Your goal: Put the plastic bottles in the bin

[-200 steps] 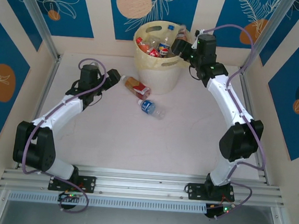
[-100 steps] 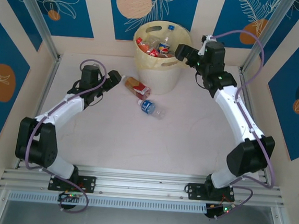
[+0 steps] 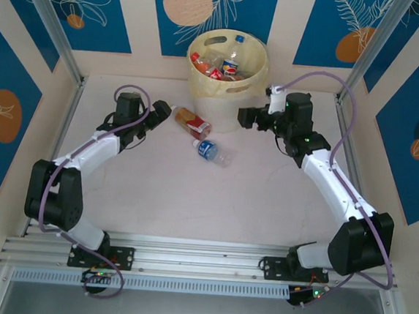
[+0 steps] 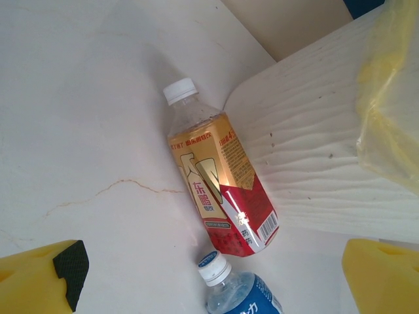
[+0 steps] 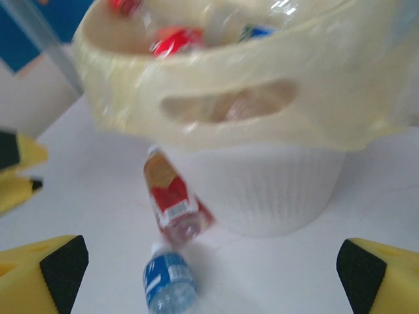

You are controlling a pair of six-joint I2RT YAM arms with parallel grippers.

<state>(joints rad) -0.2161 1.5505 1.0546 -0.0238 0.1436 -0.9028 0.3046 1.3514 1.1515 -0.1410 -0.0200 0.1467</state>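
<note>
I should keep moving my right gripper toward that end and close it around it, as the blue bottle's clear bottom end (image 3: 223, 157) lies free of the red-and-gold bottle.
The bin (image 3: 228, 92), pale yellow with a ribbed white lower wall, stands at the back of the table with several plastic bottles (image 3: 216, 64) inside. Two bottles lie on the table in front of it: a red-and-gold one (image 3: 191, 122) and a blue-labelled one (image 3: 211, 151). My left gripper (image 3: 160, 113) is open and empty just left of the red-and-gold bottle (image 4: 219, 186); the blue bottle's cap (image 4: 213, 265) lies lower down, beyond its fingers (image 4: 62, 271). My right gripper (image 3: 248, 118) hangs open and empty high at the bin's right side, facing the bin (image 5: 262, 124) and both bottles (image 5: 173, 196) (image 5: 169, 281).
Cream wall panels and metal frame posts (image 3: 55, 30) close in the table on three sides. Open tabletop (image 3: 213, 201) stretches between the bottles and the arm bases. The left gripper's yellow fingers (image 5: 16, 170) appear at the left edge of the right wrist view.
The right gripper has come away from the bin's rim, swinging down and toward the front beside the bin, its jaws opened wider. The left arm has barely moved.
</note>
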